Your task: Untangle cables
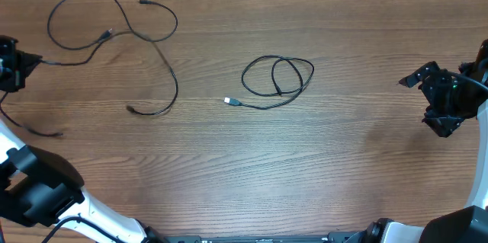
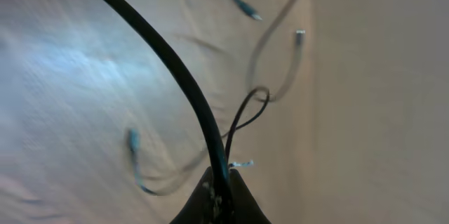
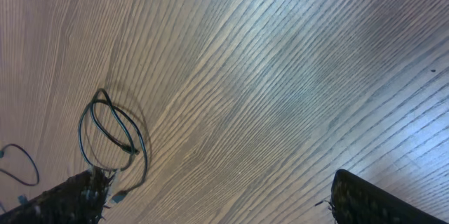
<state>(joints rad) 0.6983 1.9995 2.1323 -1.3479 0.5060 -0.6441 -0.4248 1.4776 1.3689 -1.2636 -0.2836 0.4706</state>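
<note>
The held cable is lying over the other cable's plug end (image 1: 106, 35). Next, my left gripper moves the held cable toward the table's near side (image 1: 85, 97) and puts it down clear.
Thin black cables (image 1: 114, 22) lie in loose crossing loops at the table's far left, with plug ends near the top and lower down (image 1: 131, 109). One strand runs left to my left gripper (image 1: 9, 62). In the left wrist view that gripper (image 2: 221, 185) is shut on a black cable (image 2: 168, 62), with blurred cable ends beyond it. A separate coiled cable (image 1: 278, 75) with a silver tip (image 1: 229, 100) lies mid-table; it also shows in the right wrist view (image 3: 109, 136). My right gripper (image 1: 438, 94) is open and empty at the far right, its fingers wide apart (image 3: 217, 203).
The wooden table (image 1: 343, 159) shows in every view. A thin black strand (image 1: 34, 130) curves below the left gripper near the left edge. The arm bases sit at the front left (image 1: 38, 190) and front right (image 1: 465, 224).
</note>
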